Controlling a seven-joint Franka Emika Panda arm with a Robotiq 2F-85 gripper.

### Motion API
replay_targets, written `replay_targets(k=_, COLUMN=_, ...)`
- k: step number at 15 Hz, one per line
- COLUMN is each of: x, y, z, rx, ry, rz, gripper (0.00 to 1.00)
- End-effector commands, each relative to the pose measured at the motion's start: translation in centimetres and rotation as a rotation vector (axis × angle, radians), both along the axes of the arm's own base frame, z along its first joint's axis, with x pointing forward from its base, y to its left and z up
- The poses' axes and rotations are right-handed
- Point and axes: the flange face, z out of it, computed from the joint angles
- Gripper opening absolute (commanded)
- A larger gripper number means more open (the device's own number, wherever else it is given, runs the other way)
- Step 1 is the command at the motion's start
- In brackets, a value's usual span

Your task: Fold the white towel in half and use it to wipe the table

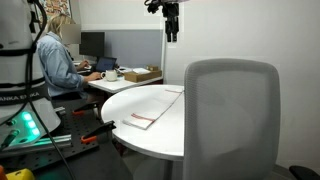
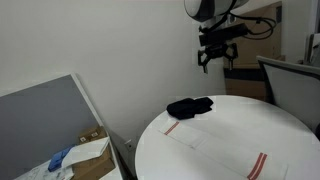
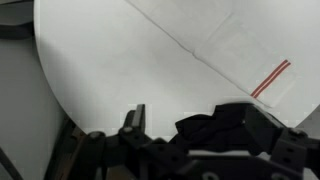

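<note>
My open gripper's fingers have the white towel's long edge slanting beyond them, so I should turn my gripper square to it and move down toward the middle of that edge.
The white towel lies spread flat on the round white table, with narrow red stripes at its ends. It also shows in an exterior view and in the wrist view. My gripper hangs high above the table, open and empty, in both exterior views. In the wrist view my gripper has its fingers spread above the table. A black crumpled cloth lies on the table by the towel's far end and shows between my fingers in the wrist view.
A grey office chair stands at the table's near side. A rectangular desk with monitors, a box and a seated person is behind. A cardboard box stands beside a grey partition.
</note>
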Motion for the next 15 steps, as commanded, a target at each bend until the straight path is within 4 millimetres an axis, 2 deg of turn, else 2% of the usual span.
replay_targets(k=1, x=0.4, y=3.6, z=-0.4, rx=0.046, ry=-0.014, rz=-0.031, gripper=1.0)
replay_targets(k=4, x=0.7, y=4.8, z=-1.6, rx=-0.015, ry=-0.064, rz=-0.146, gripper=1.0)
replay_targets(k=8, x=1.2, y=3.8, z=-3.2, rx=-0.099, ry=-0.083, rz=-0.35, gripper=1.0)
replay_targets(k=15, x=1.8, y=3.0, z=-6.8, rx=0.097, ry=0.018, rz=-0.45, gripper=1.0)
